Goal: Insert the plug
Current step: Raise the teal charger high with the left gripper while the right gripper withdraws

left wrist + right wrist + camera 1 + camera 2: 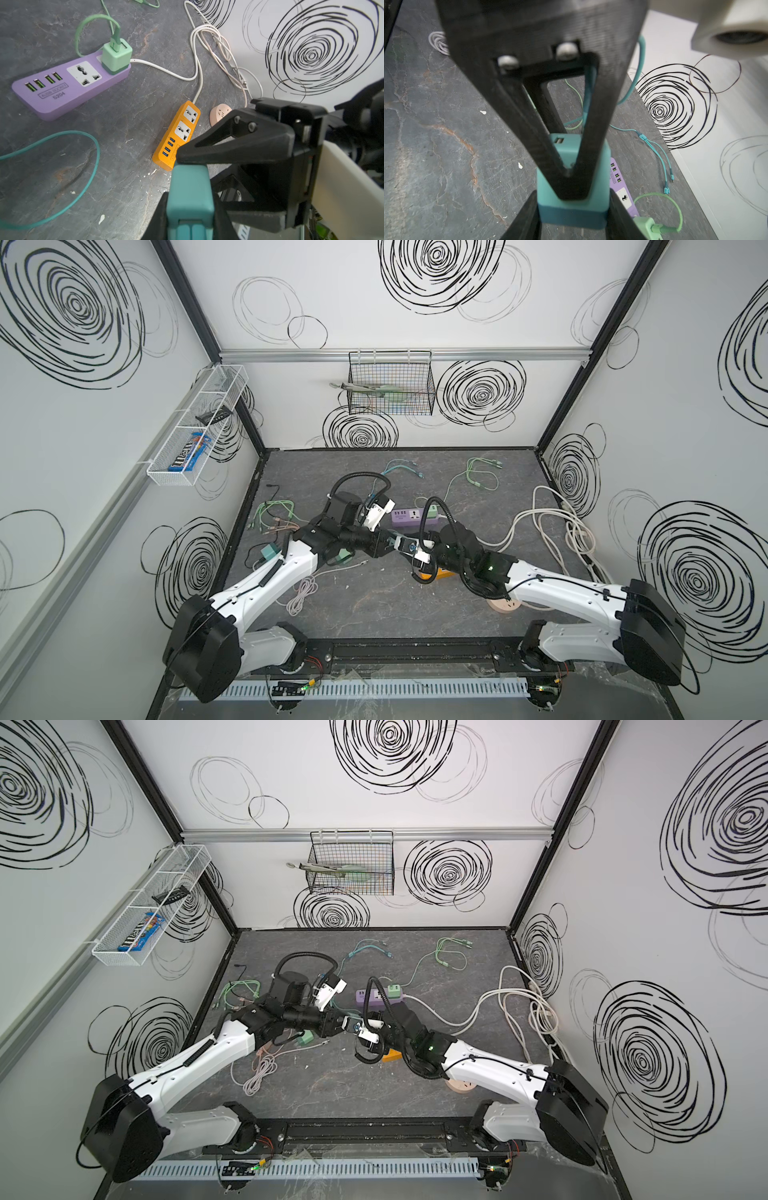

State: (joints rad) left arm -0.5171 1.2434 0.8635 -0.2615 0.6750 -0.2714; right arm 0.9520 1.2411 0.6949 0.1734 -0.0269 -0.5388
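Note:
My right gripper should open and move back from the plug's dark base [572,216], which it is holding, before my left gripper takes the plug to the purple strip's free socket [415,513].
The plug [190,187] is a teal block with a darker base [571,216], held above the grey table between both grippers. My left gripper [190,200] is shut on it, its fingers pressing two opposite sides. My right gripper [572,209] is shut on it too, at the dark base. In the right wrist view, the left gripper's black finger [239,145] hides part of the plug. In both top views the two grippers [400,543] [412,549] meet at mid-table and hide most of the plug. A purple power strip [68,87] with one free socket lies just beyond.
A light green charger [116,56] sits in the purple strip's end socket. An orange power strip [176,133] and a round pink socket [220,113] lie under the right arm. Loose cables are scattered around: teal [83,176], white [552,522], green [274,512].

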